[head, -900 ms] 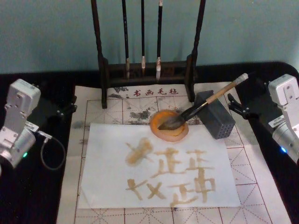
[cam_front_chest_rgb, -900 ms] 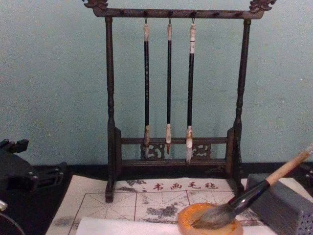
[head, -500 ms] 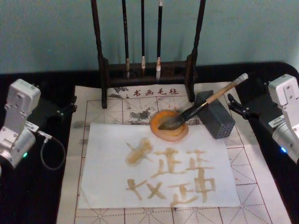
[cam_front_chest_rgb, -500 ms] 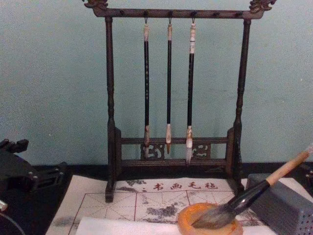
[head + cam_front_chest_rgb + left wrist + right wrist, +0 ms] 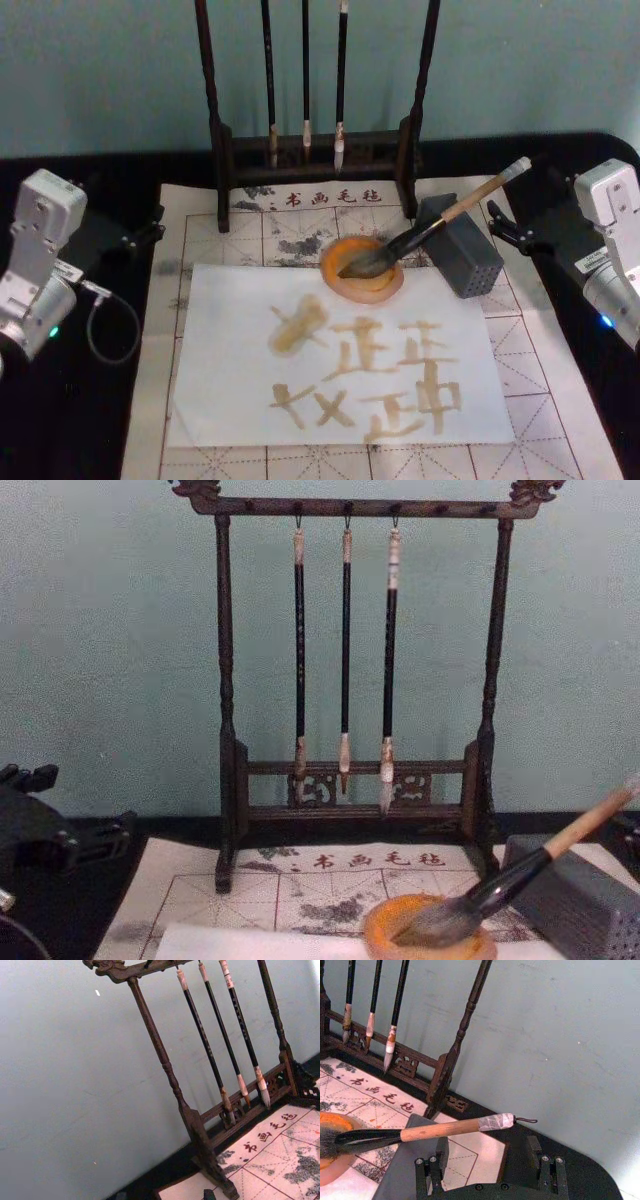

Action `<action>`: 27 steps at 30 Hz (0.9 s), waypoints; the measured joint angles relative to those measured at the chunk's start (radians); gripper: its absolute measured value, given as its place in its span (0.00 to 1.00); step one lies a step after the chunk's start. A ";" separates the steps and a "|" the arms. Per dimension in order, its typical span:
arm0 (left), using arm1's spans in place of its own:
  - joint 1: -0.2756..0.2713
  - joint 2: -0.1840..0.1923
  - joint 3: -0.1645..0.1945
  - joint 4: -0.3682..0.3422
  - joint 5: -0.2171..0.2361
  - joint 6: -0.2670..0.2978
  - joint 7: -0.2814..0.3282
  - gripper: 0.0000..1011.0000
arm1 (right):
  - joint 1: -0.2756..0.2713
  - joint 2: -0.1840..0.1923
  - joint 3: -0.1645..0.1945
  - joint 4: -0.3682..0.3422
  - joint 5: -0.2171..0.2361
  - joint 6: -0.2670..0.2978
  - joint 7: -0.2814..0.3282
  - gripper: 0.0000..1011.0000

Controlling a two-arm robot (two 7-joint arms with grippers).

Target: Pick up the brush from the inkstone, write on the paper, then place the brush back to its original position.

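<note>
The dark loop (image 5: 526, 1120) sticks straight out from the brush's white-wrapped top (image 5: 497, 1121), so it will stand up stiffly when I raise the brush upright.
The brush (image 5: 440, 220) lies with its dark bristles in the orange-brown inkstone (image 5: 345, 288), its pale handle leaning up and right over a grey block (image 5: 468, 258). No gripper touches it. The white paper (image 5: 230, 400) lies in front of the inkstone and carries several brownish written strokes. My left gripper (image 5: 150, 228) is parked at the table's left edge, open and empty. My right gripper (image 5: 497, 225) is parked at the right, open, just in front of the brush's white-wrapped top (image 5: 492, 1121). In the chest view the brush (image 5: 520, 870) rests in the inkstone (image 5: 385, 935).
A dark wooden rack (image 5: 310, 150) with three thin hanging brushes stands at the back centre. The beige gridded mat (image 5: 560, 400) with ink stains and red characters lies under the paper. The tabletop on both sides of it is black.
</note>
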 joint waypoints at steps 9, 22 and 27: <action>0.000 0.000 0.000 0.000 0.000 0.000 0.000 0.99 | 0.000 0.000 0.000 0.000 0.000 0.000 0.000 0.99; 0.000 0.000 0.000 0.000 0.000 0.000 0.000 0.99 | 0.000 0.000 0.000 0.000 0.000 0.000 0.000 0.99; 0.000 0.000 0.000 0.000 0.000 0.000 0.000 0.99 | 0.000 0.000 0.000 0.000 0.000 0.000 0.000 0.99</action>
